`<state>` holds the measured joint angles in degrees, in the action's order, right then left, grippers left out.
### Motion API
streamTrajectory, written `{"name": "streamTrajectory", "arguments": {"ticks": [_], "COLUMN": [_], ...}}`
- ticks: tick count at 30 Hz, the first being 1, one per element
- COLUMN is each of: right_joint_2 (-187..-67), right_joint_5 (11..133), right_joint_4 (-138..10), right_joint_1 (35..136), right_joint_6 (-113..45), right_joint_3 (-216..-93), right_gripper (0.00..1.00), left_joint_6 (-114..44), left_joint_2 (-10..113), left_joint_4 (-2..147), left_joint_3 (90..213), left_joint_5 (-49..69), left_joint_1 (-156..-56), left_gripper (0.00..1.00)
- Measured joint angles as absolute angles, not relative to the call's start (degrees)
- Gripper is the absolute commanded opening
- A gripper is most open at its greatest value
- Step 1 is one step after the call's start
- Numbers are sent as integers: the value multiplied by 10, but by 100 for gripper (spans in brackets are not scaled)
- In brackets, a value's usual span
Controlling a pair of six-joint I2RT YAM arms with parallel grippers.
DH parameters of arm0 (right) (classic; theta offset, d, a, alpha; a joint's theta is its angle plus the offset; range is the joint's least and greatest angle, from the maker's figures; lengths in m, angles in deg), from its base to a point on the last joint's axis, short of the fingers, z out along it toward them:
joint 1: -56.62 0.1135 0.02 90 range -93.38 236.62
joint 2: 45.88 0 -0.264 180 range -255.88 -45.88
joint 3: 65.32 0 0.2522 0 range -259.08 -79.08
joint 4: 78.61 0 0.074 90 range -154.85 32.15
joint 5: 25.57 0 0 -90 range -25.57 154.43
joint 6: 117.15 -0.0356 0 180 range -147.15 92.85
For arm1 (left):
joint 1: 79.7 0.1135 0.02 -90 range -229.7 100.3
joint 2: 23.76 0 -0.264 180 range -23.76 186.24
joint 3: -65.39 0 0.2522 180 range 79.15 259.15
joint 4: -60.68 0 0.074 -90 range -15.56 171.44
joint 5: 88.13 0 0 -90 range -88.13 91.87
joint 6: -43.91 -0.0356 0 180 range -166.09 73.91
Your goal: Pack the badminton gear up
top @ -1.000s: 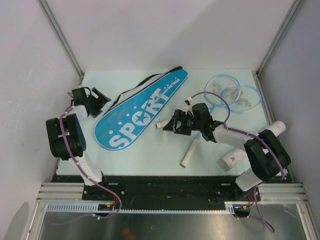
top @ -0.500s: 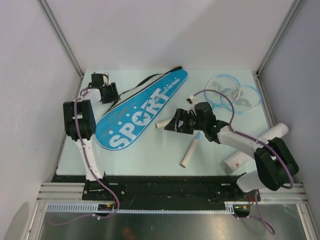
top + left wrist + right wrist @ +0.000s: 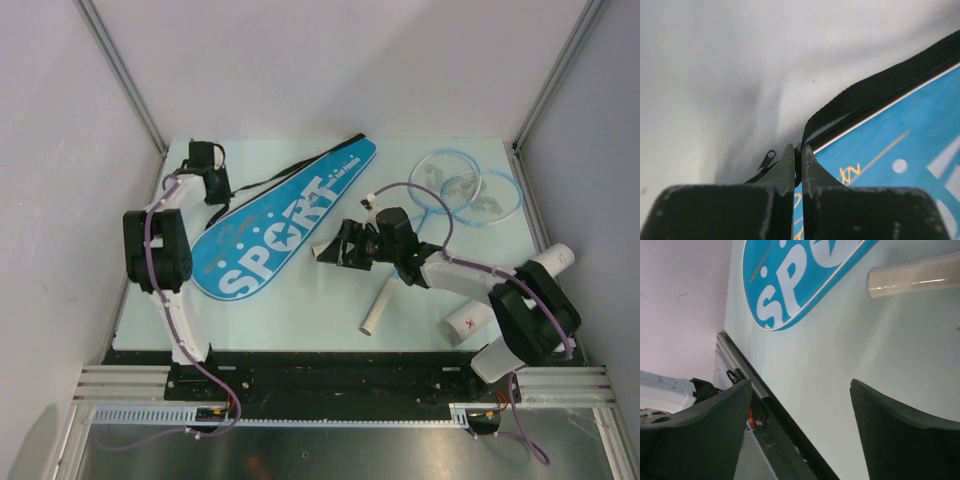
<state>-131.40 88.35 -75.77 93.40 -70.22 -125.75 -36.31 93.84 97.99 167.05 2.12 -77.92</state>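
The racket cover is lying at a slant and its zipper edge (image 3: 284, 183) is far from my right gripper, so my left gripper should turn the cover inward by the black strap (image 3: 847, 102).
The blue racket cover (image 3: 285, 222) lettered "SPORT" lies flat on the left half of the table. My left gripper (image 3: 214, 196) is at its wide end, shut on the black strap (image 3: 875, 90) where it meets the cover (image 3: 900, 160). Two light-blue rackets (image 3: 465, 187) lie at the back right with grey logos (image 3: 462, 186) on their strings. My right gripper (image 3: 338, 248) hangs open just above one white handle (image 3: 323, 251); the other handle (image 3: 378, 305) lies nearer. In the right wrist view the gripper (image 3: 800, 390) is empty, with the handle (image 3: 915, 275) and the cover (image 3: 790, 280) beyond it.
The long white tube (image 3: 468, 320) lies at the near right, partly under my right arm. A zipper pull (image 3: 767, 159) sits beside the left fingers. The table's black front rail (image 3: 765, 410) runs well in front of the right gripper. White walls enclose three sides.
My left gripper has swung to the back, to the wide end of the cover, and shut on the strap. The right gripper has shifted slightly left and stays open.
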Motion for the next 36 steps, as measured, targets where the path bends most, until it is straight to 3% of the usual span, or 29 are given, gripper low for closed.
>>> {"name": "streamTrajectory", "arguments": {"ticks": [1, 4, 10, 22, 29, 32, 36], "right_joint_2": [-1335, -1415, -1574, -1722, -1758, -1748, -1686], "right_joint_5": [887, 901, 919, 908, 917, 938, 929], "right_joint_4": [-781, -849, -934, -993, -955, -916, -789], "right_joint_1": [940, 958, 995, 1015, 1015, 1013, 1016], "right_joint_6": [-718, -767, -839, -882, -861, -827, -706], "right_joint_3": [-1259, -1284, -1384, -1560, -1649, -1651, -1625], "right_gripper": [60, 49, 48, 48, 56, 78, 96], "left_joint_6": [-355, -324, -273, -221, -199, -191, -176], "left_joint_2": [917, 843, 667, 470, 375, 350, 341], "left_joint_4": [986, 993, 985, 993, 994, 994, 994], "left_joint_3": [1667, 1659, 1632, 1514, 1471, 1461, 1450], "left_joint_5": [23, 30, 59, 118, 139, 130, 104], "left_joint_1": [-781, -783, -815, -898, -929, -929, -929], "left_gripper": [0, 0, 0, 0, 0, 0, 0]}}
